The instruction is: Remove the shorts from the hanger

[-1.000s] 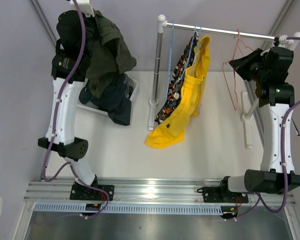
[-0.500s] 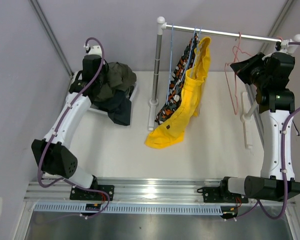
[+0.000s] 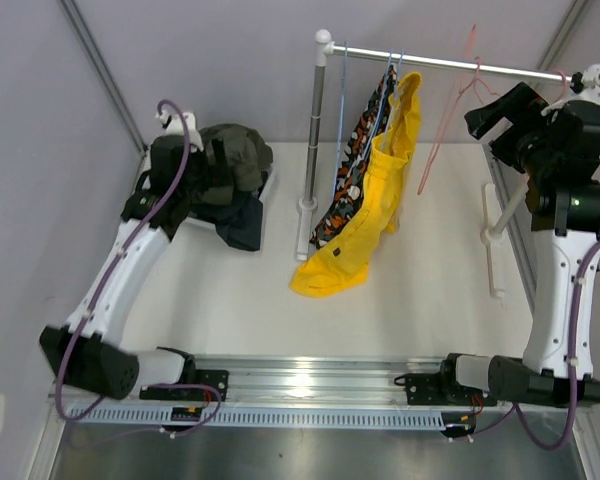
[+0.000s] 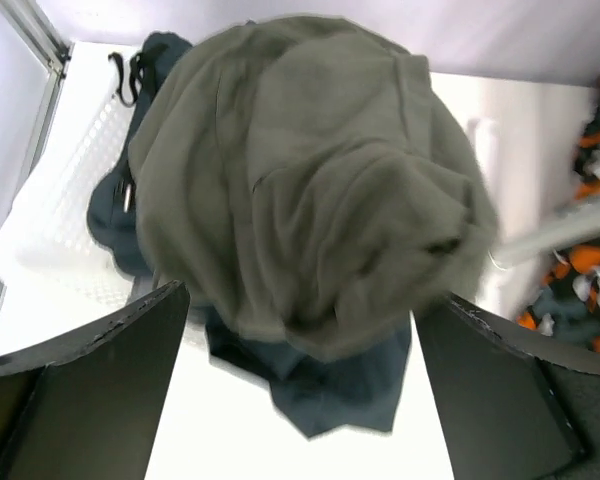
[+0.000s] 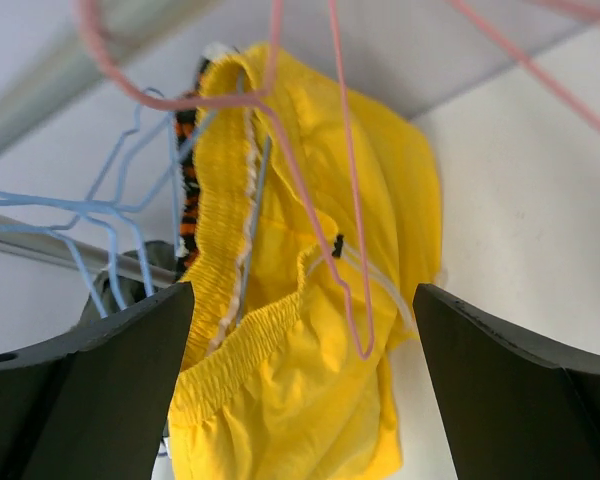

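The yellow shorts [image 3: 378, 200] will slip off and leave the blue hanger in the right gripper when the robot pulls, because the hanger's wire runs loosely inside the gaping waistband [image 5: 250, 220].
The olive green shorts [image 3: 232, 160] lie heaped on the dark navy shorts [image 3: 242, 226] in the white basket [image 3: 268, 182] at the back left. My left gripper [image 3: 183, 172] hovers just over that heap, open, with nothing between its fingers. In the left wrist view the olive shorts [image 4: 310, 190] fill the frame above the navy shorts [image 4: 352, 382] and my left gripper [image 4: 300, 390]. The yellow shorts [image 3: 375, 200] and the orange-black-white shorts [image 3: 348, 170] hang from blue hangers on the rail [image 3: 440, 66]. An empty pink hanger [image 3: 448, 112] hangs tilted beside my open right gripper [image 3: 485, 118].
The rack's upright post [image 3: 313, 130] stands between the basket and the hanging shorts. In the right wrist view the pink hanger [image 5: 342, 200] dangles in front of the yellow shorts [image 5: 300, 340], with blue hangers [image 5: 110, 200] to the left. A white bar [image 3: 492, 250] lies at the right.
My left arm came down from high up and let the olive shorts drop onto the pile in the basket. Both grippers opened. The pink hanger left my right gripper and swung left.
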`<act>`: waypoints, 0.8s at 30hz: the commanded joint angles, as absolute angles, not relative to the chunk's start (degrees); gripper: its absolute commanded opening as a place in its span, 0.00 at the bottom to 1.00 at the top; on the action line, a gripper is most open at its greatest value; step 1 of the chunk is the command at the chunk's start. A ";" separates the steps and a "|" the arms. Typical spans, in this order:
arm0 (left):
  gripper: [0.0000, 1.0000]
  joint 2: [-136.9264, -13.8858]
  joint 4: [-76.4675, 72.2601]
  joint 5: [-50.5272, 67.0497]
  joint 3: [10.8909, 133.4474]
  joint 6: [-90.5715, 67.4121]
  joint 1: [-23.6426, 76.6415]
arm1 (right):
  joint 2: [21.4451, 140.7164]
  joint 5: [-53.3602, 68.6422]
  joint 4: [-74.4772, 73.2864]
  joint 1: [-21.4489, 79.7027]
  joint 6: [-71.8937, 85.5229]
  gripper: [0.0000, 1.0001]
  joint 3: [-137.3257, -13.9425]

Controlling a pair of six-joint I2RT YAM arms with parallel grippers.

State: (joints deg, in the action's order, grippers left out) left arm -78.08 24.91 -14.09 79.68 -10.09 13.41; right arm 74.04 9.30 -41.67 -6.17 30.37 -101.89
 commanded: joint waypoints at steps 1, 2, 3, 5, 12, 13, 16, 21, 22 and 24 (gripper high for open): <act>0.99 -66.03 22.68 -11.78 74.20 -10.46 15.02 | 68.83 10.16 -37.45 -6.24 26.53 0.99 -106.88; 0.99 -61.74 22.15 -10.30 73.31 -10.55 15.29 | 68.38 12.02 -35.96 -5.37 27.33 0.99 -106.53; 0.99 -59.70 21.97 -9.24 72.17 -10.37 15.55 | 67.94 13.35 -33.42 -4.32 28.47 0.99 -106.26; 0.99 -56.09 20.93 -7.22 68.48 -10.46 16.43 | 68.03 14.94 -30.78 -1.25 30.14 0.94 -105.56; 0.99 -48.26 16.70 -1.50 54.78 -8.09 17.49 | 76.02 8.01 -28.66 14.75 28.56 0.59 -109.07; 0.99 -47.38 16.35 -1.58 54.06 -8.26 17.49 | 76.90 7.74 -28.48 15.20 28.65 0.58 -109.16; 0.99 -45.71 14.24 -1.23 50.10 -9.05 17.49 | 80.94 6.25 -28.04 16.08 28.83 0.51 -109.77; 0.99 -45.88 15.12 -3.60 49.75 -9.05 17.49 | 86.48 3.35 -28.48 16.61 29.00 0.45 -110.22; 0.99 -45.88 15.38 -3.95 49.83 -9.14 17.49 | 87.01 2.99 -28.48 16.79 29.09 0.45 -110.04; 0.99 -45.97 15.82 -3.96 49.83 -9.40 17.58 | 87.80 1.77 -28.04 16.96 29.00 0.45 -108.91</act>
